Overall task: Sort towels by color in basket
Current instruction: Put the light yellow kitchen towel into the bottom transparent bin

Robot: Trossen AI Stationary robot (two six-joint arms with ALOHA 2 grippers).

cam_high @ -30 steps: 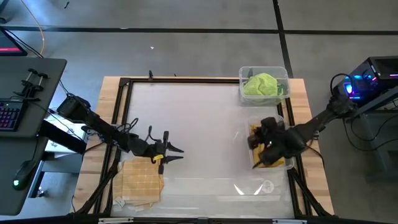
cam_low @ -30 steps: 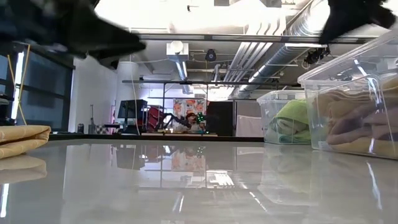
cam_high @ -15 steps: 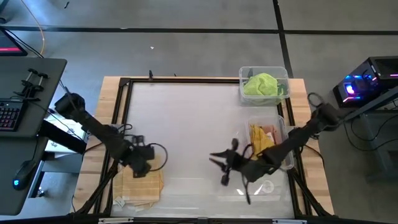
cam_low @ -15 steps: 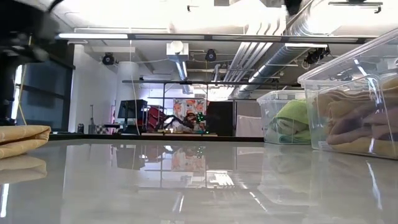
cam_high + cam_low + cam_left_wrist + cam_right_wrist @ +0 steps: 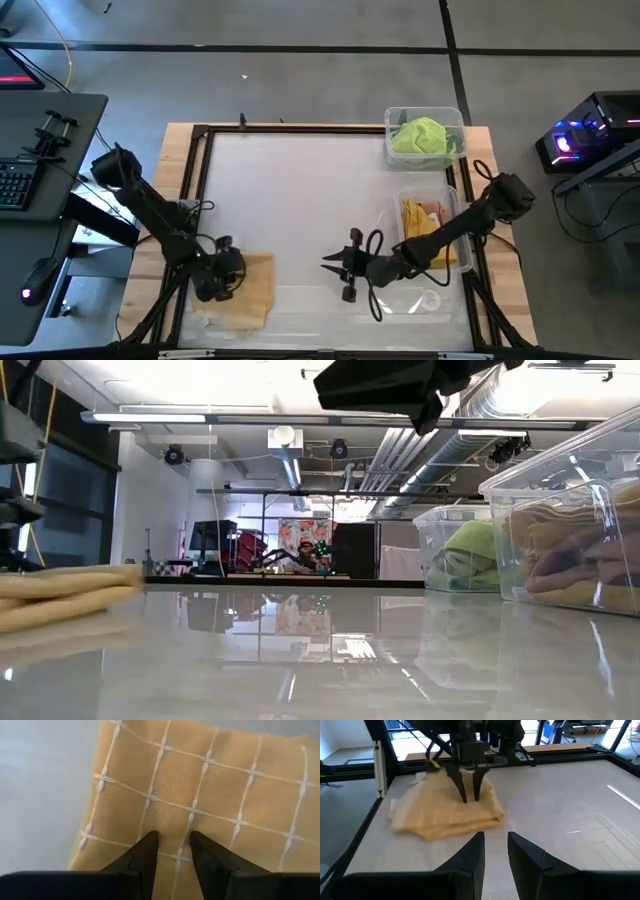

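I expect the tan check towel [image 5: 258,298] to come along in one piece and stay folded when I pull it toward the middle, because its flat layers [image 5: 264,264] are squarely lined up.
A pile of tan check towels [image 5: 250,288] lies at the table's near left, resting flat on the tabletop; it also shows in the low view [image 5: 70,588]. My left gripper [image 5: 222,278] points down onto its top, fingers a little apart [image 5: 172,845]. My right gripper [image 5: 330,265] hovers open over the near middle of the table, pointing toward the pile [image 5: 496,845], with nothing between its fingers. A lime green towel [image 5: 420,135] fills the far right bin. Mustard yellow and salmon pink towels [image 5: 425,225] lie in the bin nearer to me. My left gripper sets both fingertips [image 5: 149,845] on the top layer of the tan check towel [image 5: 172,827], coming from above and slanting down. A narrow strip of cloth shows between the tips. Whether any cloth is pinched, I cannot tell. The pile stays on the table.
Two clear plastic bins stand along the right edge [image 5: 458,128] [image 5: 462,205]. A further clear plastic piece [image 5: 415,300] lies at the near right. A black frame [image 5: 300,128] rims the table. The white middle of the table is open.
My left gripper has swung toward the table's near left, tipped downward and come down onto the tan check pile, which has slid toward the right. My right gripper has left the yellow-and-pink bin, moved toward the table's middle and down, and turned toward the pile.
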